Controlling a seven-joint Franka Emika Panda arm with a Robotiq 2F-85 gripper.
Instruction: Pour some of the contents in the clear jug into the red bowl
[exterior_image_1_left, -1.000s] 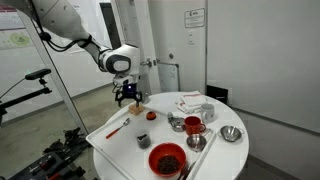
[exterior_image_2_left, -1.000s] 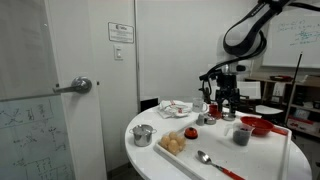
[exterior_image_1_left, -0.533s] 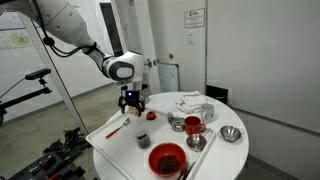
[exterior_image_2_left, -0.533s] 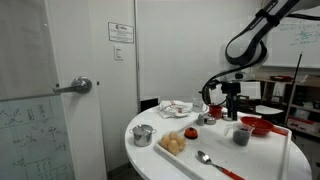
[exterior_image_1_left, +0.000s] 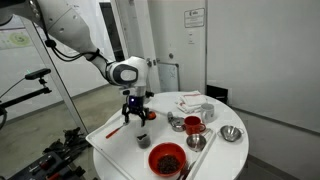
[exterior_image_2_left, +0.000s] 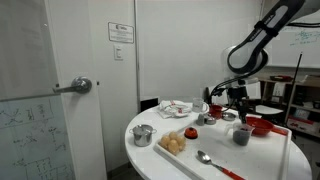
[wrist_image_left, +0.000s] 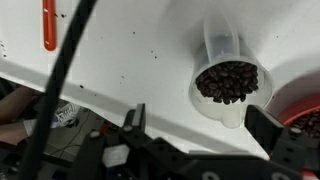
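The clear jug's handle is past the beans (wrist_image_left: 228, 82) and off-centre from my open fingers, so my gripper should move over and line up its middle with the handle (wrist_image_left: 220, 36) before it goes down.
The clear jug (wrist_image_left: 228, 80) holds dark beans and stands on the white tray; it also shows in both exterior views (exterior_image_1_left: 144, 139) (exterior_image_2_left: 241, 135). My gripper (wrist_image_left: 200, 135) is open, its two fingers spread just in front of the jug and not touching it. In both exterior views the gripper (exterior_image_1_left: 134, 114) (exterior_image_2_left: 239, 106) hangs just above and beside the jug. The red bowl (exterior_image_1_left: 167, 158) with dark contents sits near the tray's front edge. A red sliver of it shows in the wrist view (wrist_image_left: 303, 112), and it also shows in an exterior view (exterior_image_2_left: 256, 125).
A white tray (exterior_image_1_left: 112, 145) lies on the round white table (exterior_image_2_left: 160, 160). A red-handled utensil (exterior_image_1_left: 115, 130) lies on the tray. Steel bowls (exterior_image_1_left: 232, 134) (exterior_image_1_left: 177, 122), a red mug (exterior_image_1_left: 194, 126), a spoon (exterior_image_2_left: 205, 158) and a white cloth (exterior_image_2_left: 177, 108) stand around.
My gripper has moved down and across the table, ending close over the jug. Nothing on the table has moved.
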